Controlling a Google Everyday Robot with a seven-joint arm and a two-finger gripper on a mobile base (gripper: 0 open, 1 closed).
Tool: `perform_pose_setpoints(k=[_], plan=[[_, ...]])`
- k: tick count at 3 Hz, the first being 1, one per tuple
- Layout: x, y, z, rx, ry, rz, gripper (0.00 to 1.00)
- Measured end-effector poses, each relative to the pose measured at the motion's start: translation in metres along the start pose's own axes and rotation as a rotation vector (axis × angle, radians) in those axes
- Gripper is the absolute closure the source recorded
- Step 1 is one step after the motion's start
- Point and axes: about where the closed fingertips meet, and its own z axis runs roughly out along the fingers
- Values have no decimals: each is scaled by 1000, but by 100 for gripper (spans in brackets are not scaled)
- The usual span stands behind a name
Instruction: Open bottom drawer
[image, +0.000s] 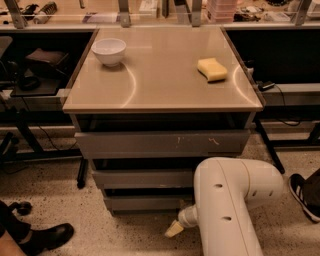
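My gripper's fingers are hanging close to the floor, lower than the bottom drawer's front (150, 203). I should lift them to the drawer front's top edge (172, 196) and pull from there.
The bottom drawer (142, 202) is the lowest of three grey drawer fronts under the tan tabletop, and its plain flat front sits nearly flush with the middle drawer (142, 178) above it. The top drawer (162, 144) is the widest and has pale scratch marks. My gripper (174, 229) is low near the floor, just in front of and below the bottom drawer's right end. Only its pale tip shows. My white arm (230, 205) covers the right part of the lower drawers.
A white bowl (109, 51) and a yellow sponge (212, 69) lie on the tabletop (160, 75). A person's black shoe (45, 237) is at lower left, another shoe (302, 195) at right. Dark shelving and cables flank the cabinet.
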Motion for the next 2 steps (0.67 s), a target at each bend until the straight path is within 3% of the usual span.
perform_pose_setpoints(k=[1, 2], plan=[[-7, -5, -18, 26, -14, -22, 0], [-20, -29, -65, 106, -34, -35, 0]])
